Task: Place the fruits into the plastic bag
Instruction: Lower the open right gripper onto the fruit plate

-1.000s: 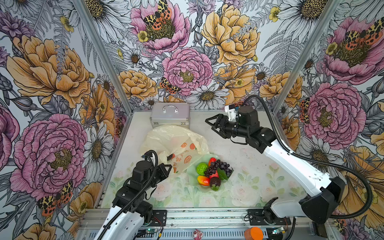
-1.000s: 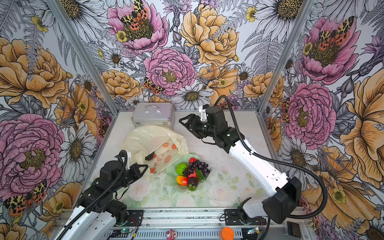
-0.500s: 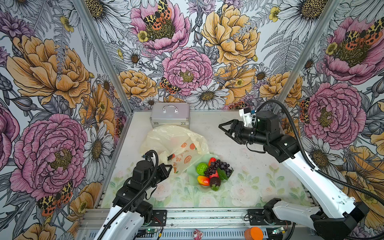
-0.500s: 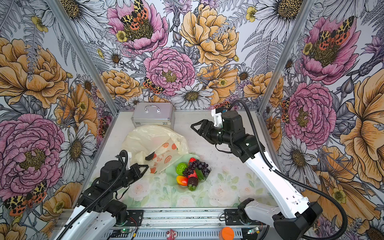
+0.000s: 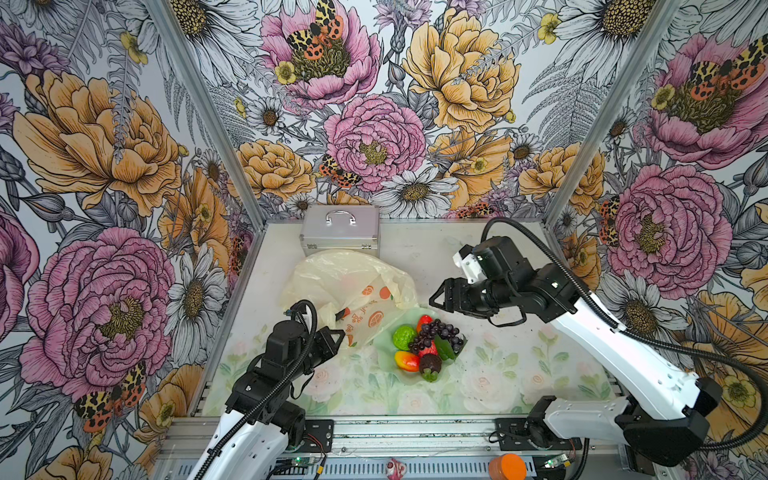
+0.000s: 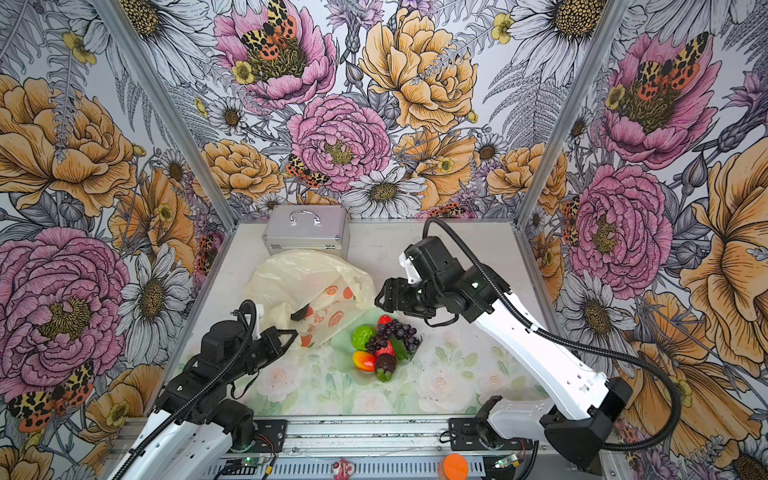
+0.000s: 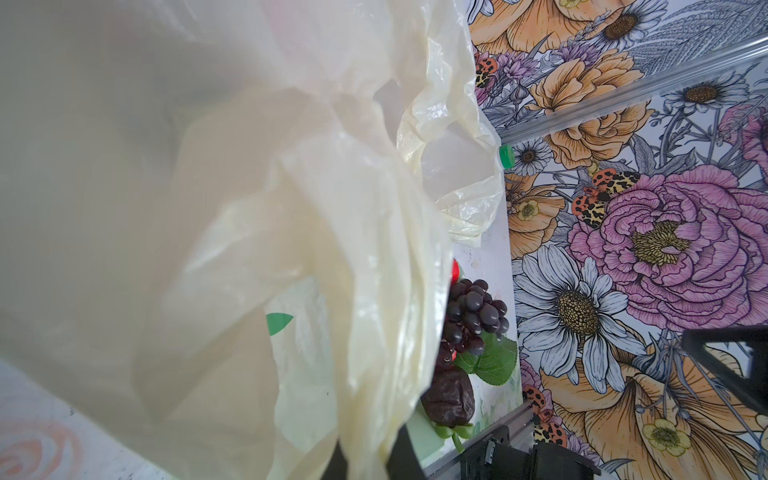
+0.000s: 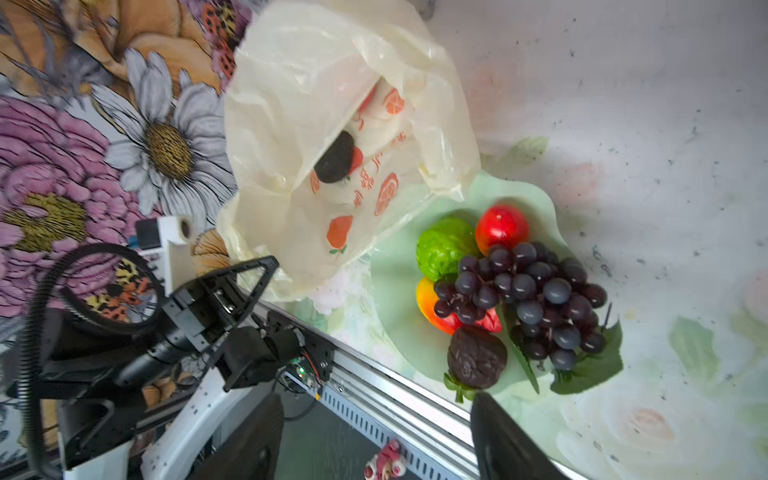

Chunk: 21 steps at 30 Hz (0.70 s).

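My right gripper should keep moving toward the dish's near edge (image 5: 414, 380) until its fingers straddle the mangosteen, as the dark mangosteen's top (image 5: 430, 362) lies clear of the grapes.
The plastic bag (image 5: 349, 286) (image 8: 332, 124) lies crumpled at the middle left, its mouth towards the dish, with a dark avocado (image 8: 334, 158) inside. My left gripper (image 5: 338, 332) (image 7: 365, 461) is shut on the bag's near edge. The other fruits sit on the pale green dish (image 5: 384, 355): bumpy green ball (image 5: 404, 336), purple grapes (image 5: 436, 334), red apple (image 8: 500, 228), red-yellow mango (image 5: 406, 360) and dark mangosteen (image 5: 430, 365). My right gripper (image 5: 440, 297) (image 8: 374, 440) hovers open and empty over the dish's far edge, beside the bag.
A silver metal case (image 5: 340, 228) stands at the back, just behind the bag. Flowered walls close the left, back and right sides. The metal front rail (image 5: 415, 432) runs close to the dish.
My right gripper has swung right, then come down and forward from the back of the table to the dish's far edge. The left gripper and the bag have not moved.
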Each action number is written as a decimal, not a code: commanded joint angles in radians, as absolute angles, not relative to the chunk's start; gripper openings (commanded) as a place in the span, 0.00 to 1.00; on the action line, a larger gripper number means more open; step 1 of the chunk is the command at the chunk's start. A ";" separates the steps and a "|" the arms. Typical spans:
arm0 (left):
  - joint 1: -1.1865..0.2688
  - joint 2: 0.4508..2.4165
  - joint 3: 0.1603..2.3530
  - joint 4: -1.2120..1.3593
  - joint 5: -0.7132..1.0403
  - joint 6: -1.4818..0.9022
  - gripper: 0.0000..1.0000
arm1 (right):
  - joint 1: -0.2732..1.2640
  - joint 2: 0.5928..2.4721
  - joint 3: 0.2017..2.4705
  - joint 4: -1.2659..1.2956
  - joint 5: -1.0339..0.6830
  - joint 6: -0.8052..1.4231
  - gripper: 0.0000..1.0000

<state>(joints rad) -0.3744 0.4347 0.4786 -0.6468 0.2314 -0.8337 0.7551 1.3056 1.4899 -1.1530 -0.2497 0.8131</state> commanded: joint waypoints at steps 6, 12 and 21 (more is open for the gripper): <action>-0.365 0.427 0.466 -0.627 0.246 -0.816 0.00 | 0.940 1.478 1.494 -1.291 -0.076 0.834 0.74; -0.364 0.426 0.467 -0.627 0.243 -0.816 0.00 | 0.995 1.554 1.463 -1.289 -0.055 0.863 0.75; -0.369 0.419 0.466 -0.627 0.246 -0.818 0.00 | 1.013 1.593 1.353 -1.249 -0.031 0.877 0.75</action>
<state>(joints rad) -0.3744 0.4335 0.4782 -0.6468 0.2314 -0.8337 1.0088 1.5860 1.3811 -1.2701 -0.0647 0.8593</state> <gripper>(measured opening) 0.047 0.751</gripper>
